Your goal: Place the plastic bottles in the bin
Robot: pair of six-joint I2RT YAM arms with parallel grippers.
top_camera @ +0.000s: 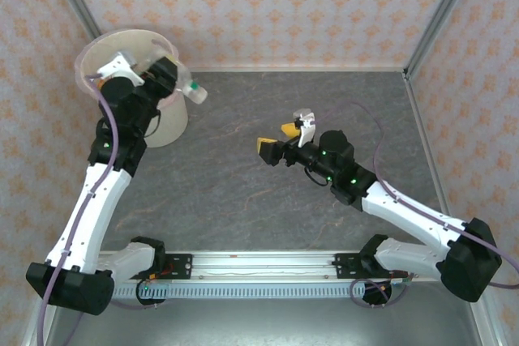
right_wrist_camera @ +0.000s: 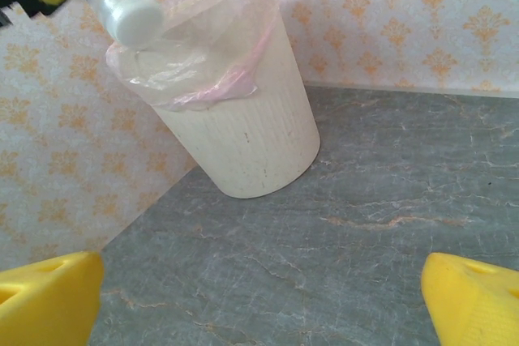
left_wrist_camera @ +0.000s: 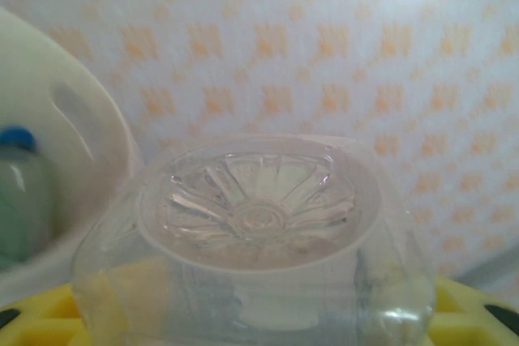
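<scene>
Next, my left gripper moves the bottle over the bin's opening (top_camera: 135,44) with the cap down before it opens, because the bottle's white cap (top_camera: 197,95) sticks out past the bin's rim.
My left gripper (top_camera: 177,85) is shut on a clear plastic bottle (top_camera: 193,91) with a white cap and green label, held tilted, cap down, at the right side of the bin (top_camera: 96,48). The left wrist view looks at the bottle's ribbed base (left_wrist_camera: 259,212) between yellow fingers (left_wrist_camera: 466,322). Another bottle (left_wrist_camera: 18,200) with a blue cap lies inside the bin. The right wrist view shows the cream bin (right_wrist_camera: 243,131) with its pinkish liner and the held bottle (right_wrist_camera: 122,2) above its rim. My right gripper (top_camera: 280,140) hangs open over mid-table, nothing between its yellow fingers (right_wrist_camera: 49,297).
The grey marbled tabletop (top_camera: 268,208) is bare around the right gripper. Patterned walls (top_camera: 284,6) enclose the table at the back and sides, with metal corner posts (top_camera: 438,18). The bin stands in the far left corner.
</scene>
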